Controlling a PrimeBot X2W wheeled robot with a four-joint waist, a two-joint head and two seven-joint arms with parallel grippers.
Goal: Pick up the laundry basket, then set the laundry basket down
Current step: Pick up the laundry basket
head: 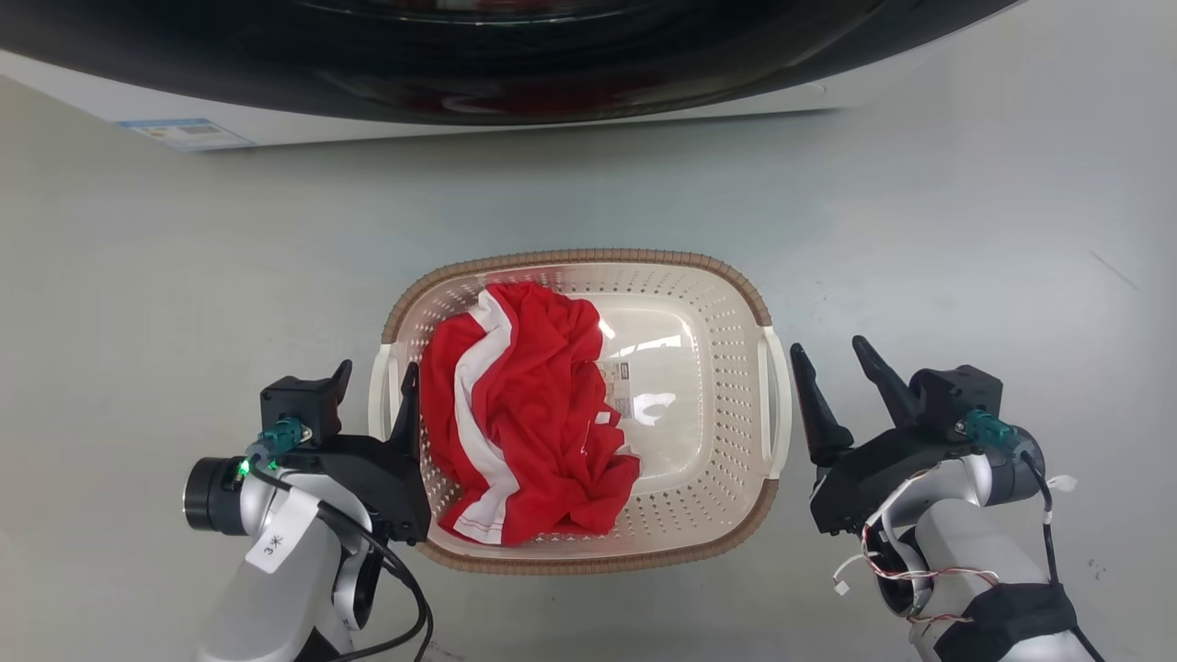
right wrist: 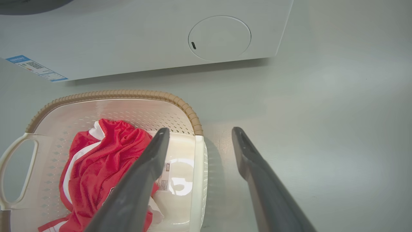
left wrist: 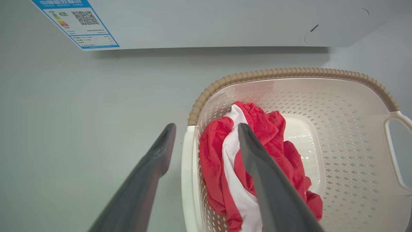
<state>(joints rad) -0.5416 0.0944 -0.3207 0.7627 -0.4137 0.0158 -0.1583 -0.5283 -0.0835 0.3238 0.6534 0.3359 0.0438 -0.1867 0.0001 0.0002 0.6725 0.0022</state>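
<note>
The red and white garment [head: 530,419] lies deep against the basket's side [head: 441,485]. It should stay bunched up at its end of the basket when I lift the laundry basket.
The laundry basket [head: 588,256], cream with a brown woven rim, sits on the grey floor below the washer; a crumpled red and white garment [head: 524,405] lies in its left half. My left gripper [head: 375,379] is open and straddles the basket's left handle [left wrist: 186,167], one finger outside the wall and one over the garment [left wrist: 270,125]. My right gripper [head: 832,354] is open beside the right handle [head: 780,405], not touching it. In the right wrist view that handle [right wrist: 199,167] lies between the fingers of the right gripper [right wrist: 200,131], below them.
The washer [head: 92,101], with its dark round door, spans the top of the head view, a blue label at its lower left corner. Bare grey floor [head: 965,230] lies between washer and basket and on both sides.
</note>
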